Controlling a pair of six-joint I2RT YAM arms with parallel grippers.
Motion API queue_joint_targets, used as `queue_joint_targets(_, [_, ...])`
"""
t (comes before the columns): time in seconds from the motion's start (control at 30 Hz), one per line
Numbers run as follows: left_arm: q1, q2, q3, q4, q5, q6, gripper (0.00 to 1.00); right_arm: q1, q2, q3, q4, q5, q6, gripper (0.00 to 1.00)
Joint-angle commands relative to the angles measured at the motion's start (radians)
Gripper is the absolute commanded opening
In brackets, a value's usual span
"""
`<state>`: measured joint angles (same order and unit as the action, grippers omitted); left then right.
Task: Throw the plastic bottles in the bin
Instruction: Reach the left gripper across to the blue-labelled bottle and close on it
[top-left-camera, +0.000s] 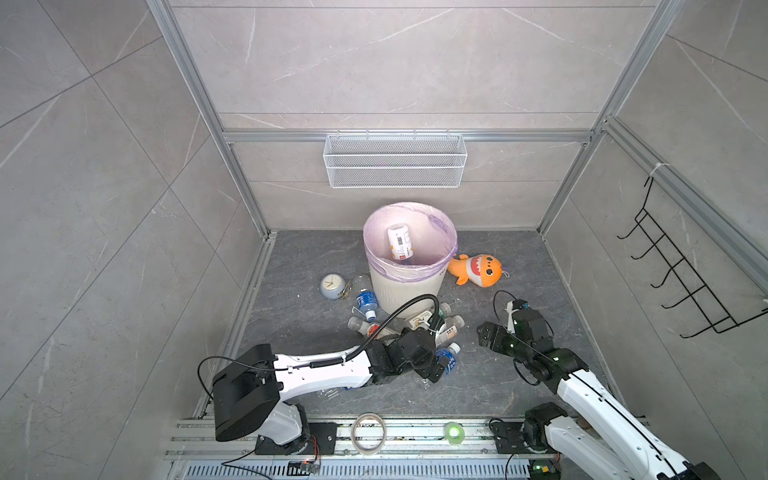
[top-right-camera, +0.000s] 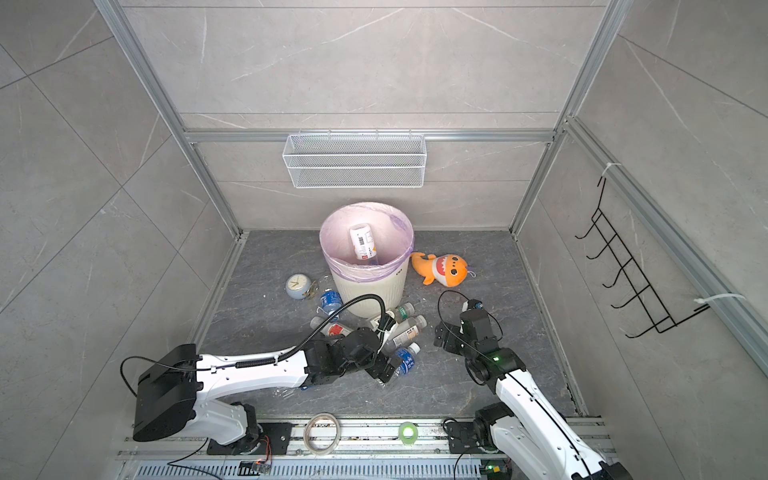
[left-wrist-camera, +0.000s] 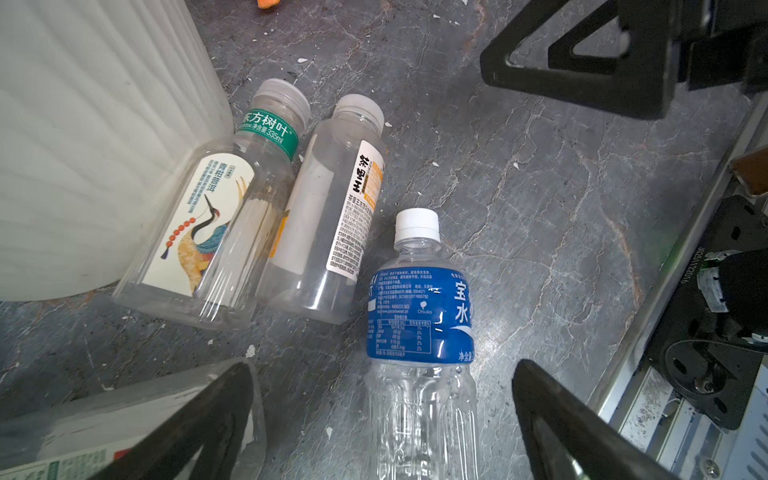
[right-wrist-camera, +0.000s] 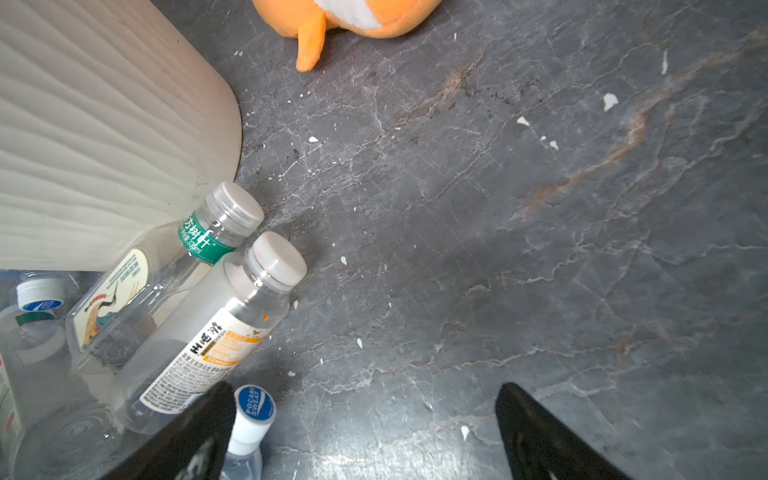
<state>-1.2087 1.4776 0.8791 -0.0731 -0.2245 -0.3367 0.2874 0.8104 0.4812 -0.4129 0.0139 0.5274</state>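
My left gripper keeps moving down until its fingers can close on the blue-labelled bottle, as they have free room on both sides (left-wrist-camera: 497, 388) of the blue-labelled bottle's clear lower body (left-wrist-camera: 421, 420).
The cream ribbed bin (top-left-camera: 409, 291) with its pink liner stands at the back middle, and one white-labelled bottle (top-left-camera: 400, 243) lies inside it. Several plastic bottles lie heaped on the floor in front of it. My left gripper (left-wrist-camera: 382, 374) is open, its fingers on either side of the clear lower body of a blue-labelled bottle (left-wrist-camera: 419, 316) without touching it. Beside that bottle lie a crane-labelled bottle (left-wrist-camera: 199, 232) and an orange-labelled one (left-wrist-camera: 332, 216). To the right of the heap my right gripper (right-wrist-camera: 365, 388) hangs open over bare floor.
A pale-blue clock (top-left-camera: 332, 286) and another blue-labelled bottle (top-left-camera: 366, 301) lie left of the bin. An orange plush shark (top-left-camera: 478, 270) lies to its right. A wire mesh basket (top-left-camera: 395, 160) hangs on the back wall, black hooks (top-left-camera: 681, 270) on the right wall. Tape rolls (top-left-camera: 368, 432) sit on the front rail.
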Motion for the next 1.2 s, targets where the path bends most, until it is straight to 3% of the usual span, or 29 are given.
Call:
queue_joint_targets(0.0, [-0.015, 0.028, 0.053, 0.038, -0.007, -0.002, 1.0, -0.012, -0.012, -0.015, 0.01, -0.032, -0.004, 1.0])
queue_joint_targets(1.17, [-0.089, 0.228, 0.117, -0.058, -0.044, -0.111, 0.92, -0.03, -0.007, -0.018, 0.015, -0.054, -0.006, 1.0])
